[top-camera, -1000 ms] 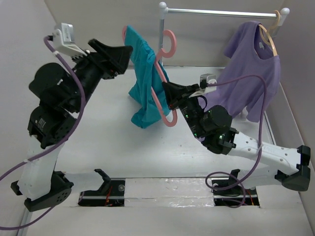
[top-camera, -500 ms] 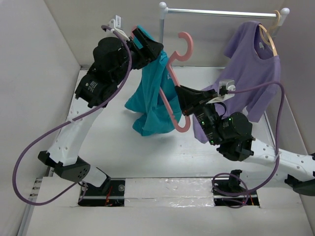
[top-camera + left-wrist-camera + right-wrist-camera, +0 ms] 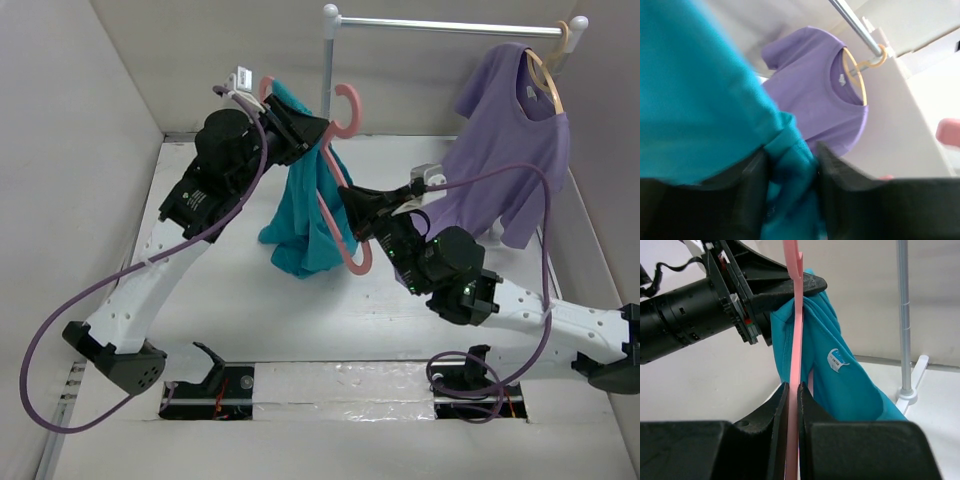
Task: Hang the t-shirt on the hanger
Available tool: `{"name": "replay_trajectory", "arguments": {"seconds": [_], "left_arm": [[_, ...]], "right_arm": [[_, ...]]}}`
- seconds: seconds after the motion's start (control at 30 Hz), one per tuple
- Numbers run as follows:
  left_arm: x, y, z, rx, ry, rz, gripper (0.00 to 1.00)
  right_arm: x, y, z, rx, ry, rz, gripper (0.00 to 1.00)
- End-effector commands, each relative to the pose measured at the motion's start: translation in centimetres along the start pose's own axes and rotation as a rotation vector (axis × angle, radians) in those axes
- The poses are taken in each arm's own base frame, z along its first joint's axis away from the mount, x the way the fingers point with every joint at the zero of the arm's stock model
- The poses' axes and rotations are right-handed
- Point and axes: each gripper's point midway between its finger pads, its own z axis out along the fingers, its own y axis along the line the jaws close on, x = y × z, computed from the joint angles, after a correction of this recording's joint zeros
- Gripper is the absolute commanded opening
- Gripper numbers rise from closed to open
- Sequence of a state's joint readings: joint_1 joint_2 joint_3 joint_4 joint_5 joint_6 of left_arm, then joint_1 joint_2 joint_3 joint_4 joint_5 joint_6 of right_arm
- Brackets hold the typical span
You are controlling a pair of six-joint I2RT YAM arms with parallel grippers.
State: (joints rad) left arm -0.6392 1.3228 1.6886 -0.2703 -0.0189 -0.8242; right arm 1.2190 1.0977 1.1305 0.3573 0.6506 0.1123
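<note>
The hanger's lower end (image 3: 361, 263) pokes out of the t-shirt, so next my right gripper leaves the hanger's frame and grabs the t-shirt's loose edge (image 3: 348, 238) next to that end of the hanger.
The teal t-shirt (image 3: 305, 215) hangs in a bunch over the table, draped on one arm of the pink hanger (image 3: 366, 258). My left gripper (image 3: 310, 128) is at the shirt's top, beside the hanger's hook, shut on a fold of the t-shirt (image 3: 690, 100). In the left wrist view, cloth fills the gap between the gripper's (image 3: 792, 150) fingers. From below right, my right gripper (image 3: 350, 200) is shut on the hanger's thin frame. In the right wrist view, the hanger (image 3: 796, 340) runs straight up out of the gripper (image 3: 793, 385), with the t-shirt (image 3: 850, 385) and its neck label just behind.
A lilac t-shirt (image 3: 510, 140) hangs on a wooden hanger (image 3: 548, 75) at the right end of the white rail (image 3: 450, 25). The rail's post (image 3: 328, 70) stands just behind the pink hook. White walls close in the table on the left, back and right.
My left arm swung in from the left to the shirt's top, and its jaws went from wide open to shut on the teal cloth. The hanger shifted a little right.
</note>
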Motion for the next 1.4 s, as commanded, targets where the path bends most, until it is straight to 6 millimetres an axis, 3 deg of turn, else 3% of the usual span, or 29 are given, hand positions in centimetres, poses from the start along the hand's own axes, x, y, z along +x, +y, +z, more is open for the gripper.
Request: {"name": "replay_trajectory", "arguments": {"seconds": [0.0,0.13,0.23,0.27,0.3,0.37,0.4,0.5,0.57,0.6,0.7,0.77,0.8,0.87,0.9,1.0,1.17,1.37], "left_arm": [[0.3,-2.1,-1.3,0.113,0.002,-0.03,0.24],[0.1,-1.8,-2.7,0.11,-0.018,-0.03,0.02],[-0.3,-0.8,-3.7,0.084,-0.053,-0.032,0.0],[-0.3,-0.6,-4.0,0.078,-0.056,-0.032,0.0],[0.0,-0.3,-4.2,0.072,-0.049,-0.031,0.0],[-0.8,0.1,-5.1,0.071,-0.065,-0.036,0.0],[-0.8,0.6,-5.3,0.063,-0.068,-0.035,0.0],[-1.7,0.9,-6.3,0.055,-0.093,-0.039,0.0],[-1.3,0.3,-6.9,0.081,-0.067,-0.04,0.0],[-1.4,0.0,-7.1,0.091,-0.068,-0.043,0.0],[-1.3,-0.5,-7.4,0.113,-0.053,-0.054,0.0],[-1.2,-0.9,-7.5,0.13,-0.044,-0.066,0.0],[-1.3,-1.1,-7.6,0.135,-0.042,-0.071,0.0],[-1.3,-1.4,-7.6,0.146,-0.038,-0.073,0.0],[-1.3,-1.5,-7.8,0.148,-0.035,-0.074,0.0],[-1.3,-1.7,-8.0,0.154,-0.034,-0.081,0.0],[-1.2,-1.5,-8.5,0.153,-0.039,-0.094,0.0],[-1.8,-1.3,-9.0,0.145,-0.072,-0.093,0.0]], "right_arm": [[-2.0,1.7,0.8,-0.043,-0.049,0.055,0.0],[-0.1,2.1,1.1,-0.046,-0.002,0.081,0.0],[1.4,2.4,1.0,-0.061,0.054,0.132,0.0],[2.1,2.7,0.9,-0.093,0.088,0.125,0.05],[2.1,3.0,0.7,-0.109,0.104,0.133,0.22],[2.8,3.4,-0.2,-0.141,0.17,0.138,0.42],[2.1,3.3,-0.9,-0.154,0.173,0.155,0.6],[2.3,2.7,-2.8,-0.209,0.23,0.165,0.78],[3.0,0.9,-4.1,-0.209,0.267,0.16,0.79],[3.6,0.7,-4.6,-0.229,0.289,0.153,0.64],[7.0,-2.1,-5.4,-0.205,0.371,0.115,0.0],[9.4,-4.3,-4.8,-0.161,0.423,0.085,0.0],[10.3,-4.3,-4.9,-0.192,0.457,0.078,0.08],[11.8,-4.8,-4.3,-0.232,0.512,0.037,0.31],[12.1,-4.9,-4.1,-0.265,0.533,0.027,0.56],[13.0,-5.7,-3.1,-0.287,0.574,-0.027,0.78],[14.6,-6.7,-1.9,-0.325,0.615,-0.045,0.78],[17.5,-4.9,-3.4,-0.4,0.706,-0.018,0.68]]}}
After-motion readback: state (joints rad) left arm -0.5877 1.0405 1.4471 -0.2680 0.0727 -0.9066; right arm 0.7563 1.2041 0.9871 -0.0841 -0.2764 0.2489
